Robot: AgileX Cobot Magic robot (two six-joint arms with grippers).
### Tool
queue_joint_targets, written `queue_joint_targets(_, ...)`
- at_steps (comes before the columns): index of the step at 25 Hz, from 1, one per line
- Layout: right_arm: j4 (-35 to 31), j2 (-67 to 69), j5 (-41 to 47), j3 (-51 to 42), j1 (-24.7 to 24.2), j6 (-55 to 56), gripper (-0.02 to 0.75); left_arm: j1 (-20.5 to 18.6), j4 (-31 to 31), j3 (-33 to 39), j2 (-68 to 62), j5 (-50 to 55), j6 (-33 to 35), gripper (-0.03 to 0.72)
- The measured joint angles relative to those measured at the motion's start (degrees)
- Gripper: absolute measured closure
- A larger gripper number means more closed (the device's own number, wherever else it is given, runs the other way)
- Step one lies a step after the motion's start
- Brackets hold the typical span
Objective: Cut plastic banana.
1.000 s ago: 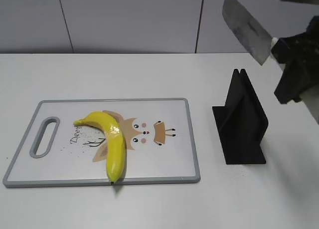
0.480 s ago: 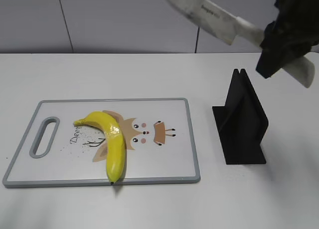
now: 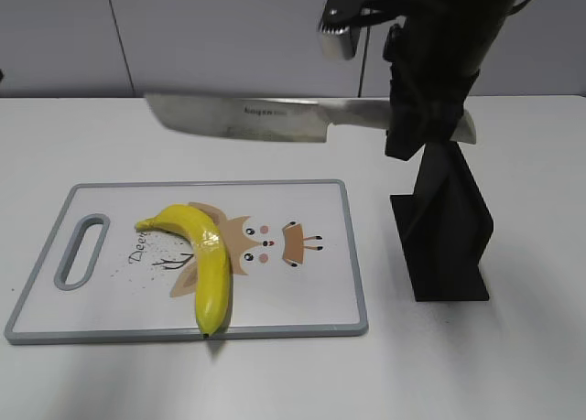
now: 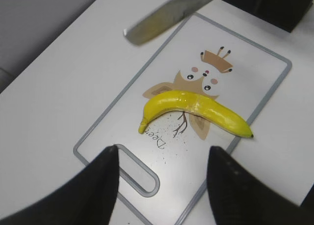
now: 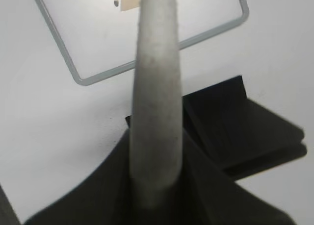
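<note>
The plastic banana (image 3: 212, 287) will stay whole and hardly move when the robot presses the blade down, because smooth, seamless skin (image 3: 209, 245) runs along its middle.
The plastic banana (image 3: 206, 255) lies whole on the left half of the white cutting board (image 3: 316, 296), dark tip toward the front edge. My right gripper (image 3: 426, 118) is shut on the handle of a kitchen knife (image 3: 247, 118) and holds it level above the board, blade pointing left. In the right wrist view the knife (image 5: 154, 87) runs straight out from the gripper (image 5: 154, 186) over the middle of the board's short edge. My left gripper (image 4: 163, 151) is open and empty, hovering above the board's handle end, with the banana (image 4: 196, 107) and the knife tip (image 4: 167, 14) beyond it.
A black knife stand (image 3: 444, 228) sits on the white table right of the board, directly under my right gripper; it also shows in the right wrist view (image 5: 245, 122). The board (image 4: 245, 73) has a deer print and a grey handle slot (image 3: 82, 251).
My right arm has swung left and down from the upper right. The knife has turned from blade tilted upward to level, and now reaches out over the board. The banana has not moved.
</note>
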State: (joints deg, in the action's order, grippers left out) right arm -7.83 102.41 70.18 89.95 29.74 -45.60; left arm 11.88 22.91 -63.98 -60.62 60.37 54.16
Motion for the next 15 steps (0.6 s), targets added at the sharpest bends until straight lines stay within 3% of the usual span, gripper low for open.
queue_joint_targets(7,-5.7,6.5,-1.4,1.5,0.1,-15.5,0.551,4.9,0.6,-8.3,-13.5,2.9,7.1,0.173)
queue_joint_targets(12,-7.5,9.6,-2.9,3.2,0.3,-17.7,0.551,9.4,0.9,-10.9,-22.0,5.9,11.2,0.173)
queue_joint_targets(15,-9.6,10.8,-3.5,4.5,0.3,-18.1,0.551,10.0,0.4,-11.0,-26.2,5.9,12.6,0.173)
